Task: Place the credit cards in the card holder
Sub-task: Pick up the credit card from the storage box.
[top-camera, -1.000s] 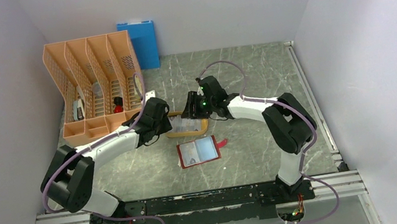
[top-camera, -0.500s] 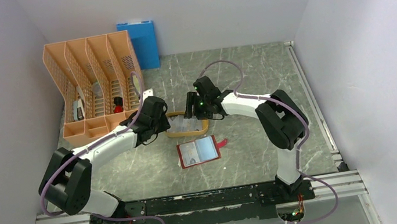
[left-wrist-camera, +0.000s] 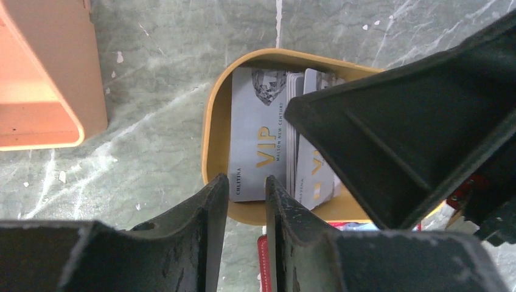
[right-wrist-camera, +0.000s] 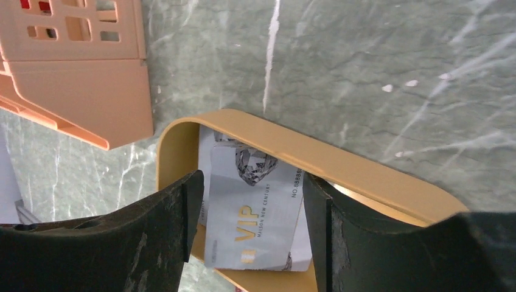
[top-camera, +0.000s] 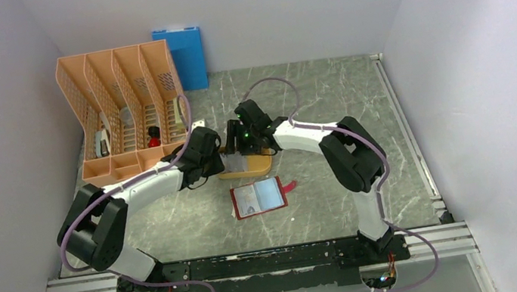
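The top credit card's long edges (right-wrist-camera: 296, 210) lie between my right gripper's open fingers, so I should next close across the card's narrow way until both fingers hold the card (right-wrist-camera: 254, 208).
Several grey VIP credit cards (left-wrist-camera: 258, 140) lie in the orange oval tray (left-wrist-camera: 213, 140), seen mid-table in the top view (top-camera: 260, 169). My right gripper (right-wrist-camera: 251, 207) is open low over the tray's left end, with one jaw on each side of the top card (right-wrist-camera: 252, 213), very close to its long edges. My left gripper (left-wrist-camera: 246, 182) hovers over the tray's near-left rim, jaws a narrow gap apart and empty. The dark red card holder (top-camera: 259, 197) lies open on the table just in front of the tray, its pale blue pockets facing up and its red tab at the right.
A peach file organizer (top-camera: 124, 104) stands at the back left, with its corner close to the tray (right-wrist-camera: 79, 79). A blue folder (top-camera: 180, 54) leans on the back wall. The two grippers (top-camera: 230, 152) are nearly touching over the tray.
My right gripper has moved left along the tray to its left end. The left gripper has edged a little down towards the tray. The card holder has not moved.
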Tool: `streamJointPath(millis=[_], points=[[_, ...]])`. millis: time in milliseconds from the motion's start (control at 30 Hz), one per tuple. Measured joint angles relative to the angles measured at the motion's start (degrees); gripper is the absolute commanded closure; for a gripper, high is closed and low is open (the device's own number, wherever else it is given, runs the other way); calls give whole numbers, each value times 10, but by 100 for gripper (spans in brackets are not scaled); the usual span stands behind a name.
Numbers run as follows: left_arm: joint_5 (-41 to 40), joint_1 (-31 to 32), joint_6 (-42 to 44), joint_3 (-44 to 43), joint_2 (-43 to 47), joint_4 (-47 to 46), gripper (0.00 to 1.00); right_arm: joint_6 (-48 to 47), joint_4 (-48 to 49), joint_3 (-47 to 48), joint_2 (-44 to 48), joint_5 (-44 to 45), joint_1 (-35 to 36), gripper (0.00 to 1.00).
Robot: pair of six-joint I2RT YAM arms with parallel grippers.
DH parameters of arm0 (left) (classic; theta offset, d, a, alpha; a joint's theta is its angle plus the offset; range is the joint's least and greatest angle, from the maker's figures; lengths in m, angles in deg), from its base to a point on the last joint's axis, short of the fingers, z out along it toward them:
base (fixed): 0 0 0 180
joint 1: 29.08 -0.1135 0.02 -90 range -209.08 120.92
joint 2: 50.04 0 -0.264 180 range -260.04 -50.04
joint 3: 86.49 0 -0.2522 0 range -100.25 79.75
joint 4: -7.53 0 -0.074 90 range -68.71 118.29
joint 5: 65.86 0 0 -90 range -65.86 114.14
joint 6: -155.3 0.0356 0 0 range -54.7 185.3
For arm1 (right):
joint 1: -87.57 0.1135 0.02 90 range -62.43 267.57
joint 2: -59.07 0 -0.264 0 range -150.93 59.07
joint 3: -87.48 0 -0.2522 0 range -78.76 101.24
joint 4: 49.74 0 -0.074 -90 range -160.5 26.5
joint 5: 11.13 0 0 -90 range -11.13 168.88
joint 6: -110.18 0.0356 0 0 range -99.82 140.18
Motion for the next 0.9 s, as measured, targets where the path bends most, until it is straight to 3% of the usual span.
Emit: streamJointPath(millis=[433, 633, 900], points=[[-5, 0, 0, 3, 31, 6, 66, 15, 30, -2, -17, -62, 16, 44], [-23, 0, 0, 3, 74, 14, 65, 15, 28, -1, -17, -70, 18, 40], [-47, -16, -9, 19, 112, 32, 68, 11, 11, 7, -17, -71, 29, 43]])
